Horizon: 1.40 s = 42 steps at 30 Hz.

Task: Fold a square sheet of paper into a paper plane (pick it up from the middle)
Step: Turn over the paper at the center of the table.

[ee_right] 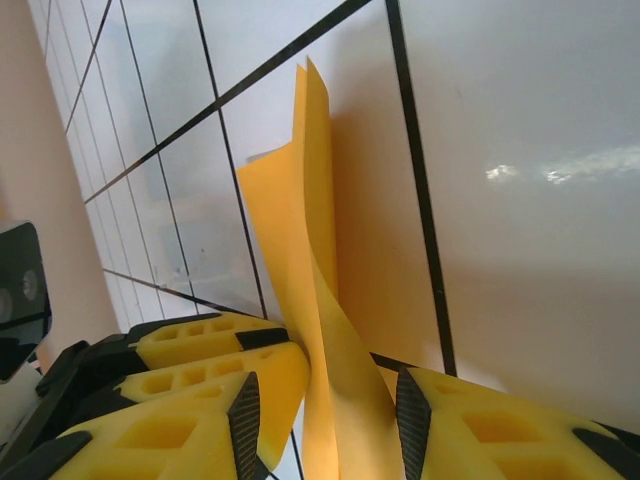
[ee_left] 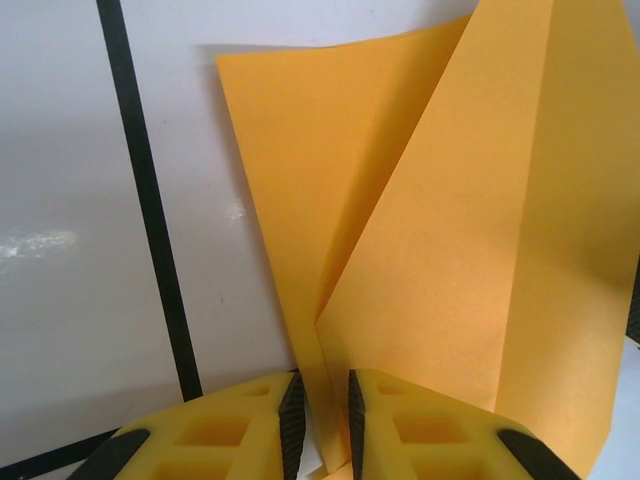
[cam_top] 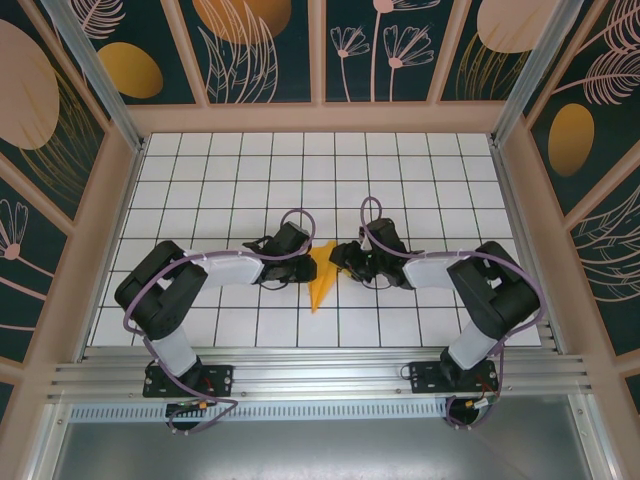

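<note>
The plane's folded flap is facing up and its other layer [ee_left: 285,130] is underneath, so my right gripper should pick up the plane [ee_right: 345,405] and flip it over before folding that layer.
The orange-yellow paper plane [cam_top: 321,278] stands on edge between the two grippers at the table's middle, its point aimed at the near edge. In the left wrist view its folded flaps [ee_left: 450,250] rise ahead of my left gripper [ee_left: 320,388], whose pads are shut on a lower edge of the paper. My left gripper [cam_top: 304,268] is on the paper's left side. My right gripper [cam_top: 341,262] is on its right side. In the right wrist view the twisted paper [ee_right: 300,210] runs through my right gripper [ee_right: 325,405], whose jaws stand part open. The left gripper's fingers [ee_right: 205,342] touch the paper from the other side.
A white tabletop with a black grid [cam_top: 240,180] lies inside pale wooden walls with dark patterned panels [cam_top: 260,50]. An aluminium rail [cam_top: 320,370] runs along the near edge, by both arm bases.
</note>
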{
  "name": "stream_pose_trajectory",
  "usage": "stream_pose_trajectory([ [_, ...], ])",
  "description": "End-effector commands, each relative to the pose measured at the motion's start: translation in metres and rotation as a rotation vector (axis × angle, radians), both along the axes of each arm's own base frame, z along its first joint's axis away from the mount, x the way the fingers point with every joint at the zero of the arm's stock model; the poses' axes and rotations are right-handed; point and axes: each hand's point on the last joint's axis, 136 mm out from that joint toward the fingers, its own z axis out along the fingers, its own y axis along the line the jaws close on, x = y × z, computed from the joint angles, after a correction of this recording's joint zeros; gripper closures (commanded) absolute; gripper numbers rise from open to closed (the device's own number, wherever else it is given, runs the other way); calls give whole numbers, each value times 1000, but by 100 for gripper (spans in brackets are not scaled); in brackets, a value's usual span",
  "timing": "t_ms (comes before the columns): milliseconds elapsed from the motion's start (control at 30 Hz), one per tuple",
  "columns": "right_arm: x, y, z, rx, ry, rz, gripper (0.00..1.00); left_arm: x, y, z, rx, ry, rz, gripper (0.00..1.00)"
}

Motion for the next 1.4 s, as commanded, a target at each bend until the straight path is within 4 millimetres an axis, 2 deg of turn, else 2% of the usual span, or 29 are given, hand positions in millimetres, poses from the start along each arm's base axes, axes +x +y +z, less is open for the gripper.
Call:
stream_pose_trajectory([
  [0, 3, 12, 9, 53, -25, 23, 56, -28, -2, -36, 7, 109, -38, 76],
  [467, 10, 31, 8, 51, -47, 105, 54, -30, 2, -40, 9, 111, -23, 78],
  [533, 12, 32, 3, 35, -40, 113, 63, -30, 2, -39, 8, 108, -19, 78],
  [733, 12, 36, -9, 2, -37, 140, 67, -27, 1, -34, -9, 93, -2, 78],
  [833, 9, 42, -6, 30, -56, 175, 71, -24, -1, -29, -26, 84, 5, 78],
  [1000, 9, 44, -7, 18, -71, 194, 85, -21, -4, -23, -42, 70, 15, 77],
  [1100, 12, 42, -3, -22, -95, 201, 92, -17, -5, -7, -85, 29, 44, 72],
  [1133, 15, 38, -1, -56, -110, 197, 95, -11, -6, 10, -121, -13, 59, 68],
  [1233, 24, 28, 14, -157, -168, 194, 98, -3, -1, 41, -173, -97, 117, 57],
  [1367, 41, -9, 32, -424, -232, 143, 100, 6, 21, 81, -211, -232, 228, 47],
])
